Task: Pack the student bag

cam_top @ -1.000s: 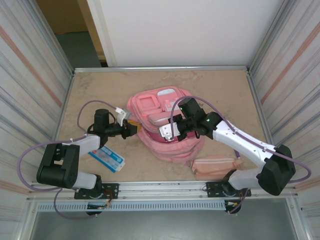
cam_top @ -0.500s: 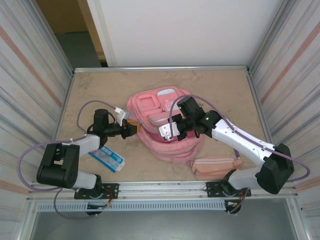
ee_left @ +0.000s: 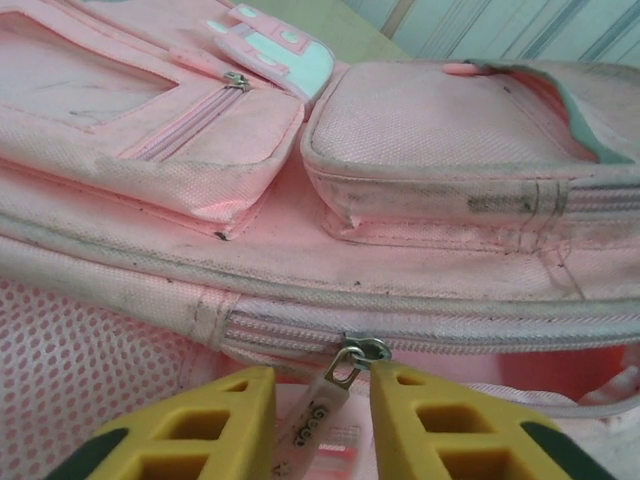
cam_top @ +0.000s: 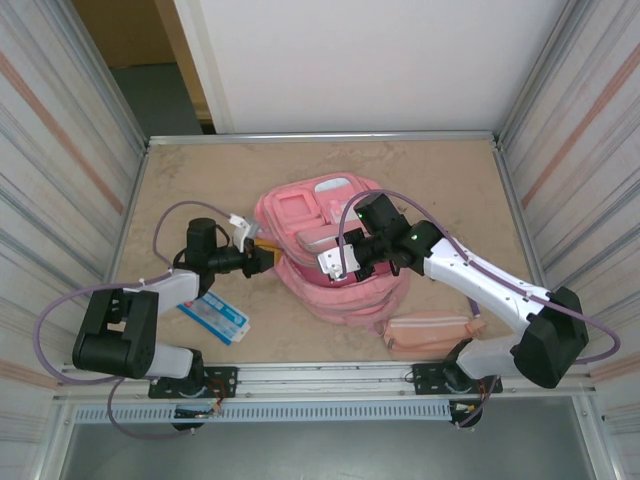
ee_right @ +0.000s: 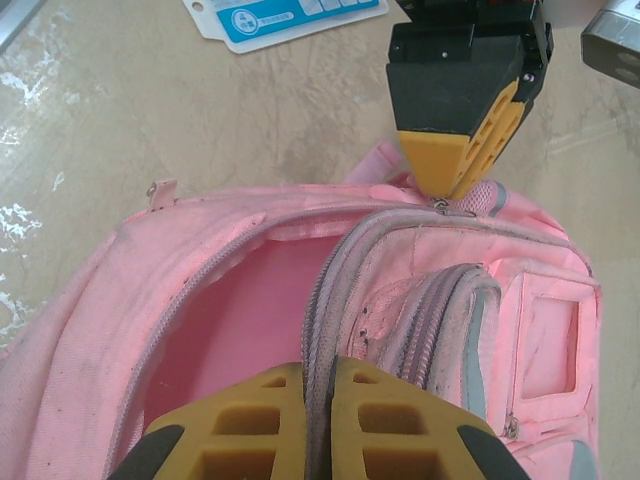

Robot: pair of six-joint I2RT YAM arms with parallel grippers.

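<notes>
The pencil pouch (cam_top: pixel 428 333) is closer to the robot's right gripper, which is holding the bag's rim (cam_top: pixel 310 258), so the left gripper should leave the zipper pull and grab the bag's rim first.
The student bag (cam_top: pixel 305 215), a soft pink backpack, lies in the middle of the table with its main compartment unzipped and the pink lining (ee_right: pixel 235 320) showing. My right gripper (ee_right: pixel 318 372) is shut on the zipped rim of the bag's opening (ee_right: pixel 330 290) and holds it up. My left gripper (ee_left: pixel 320 385) is at the bag's left side, open. The zipper pull (ee_left: pixel 335 395) hangs loosely between its yellow fingers (ee_left: pixel 215 420), unclamped. In the right wrist view the left gripper (ee_right: pixel 455 175) points at the slider on the bag's far edge.
A small pink pencil pouch (cam_top: pixel 430 333) lies near the front edge, right of the bag. A blue-and-white flat packet (cam_top: pixel 213 317) lies on the table by the left arm. Metal walls enclose the table on both sides.
My right gripper has edged very slightly up and left with the bag's rim. The left arm has stayed still.
</notes>
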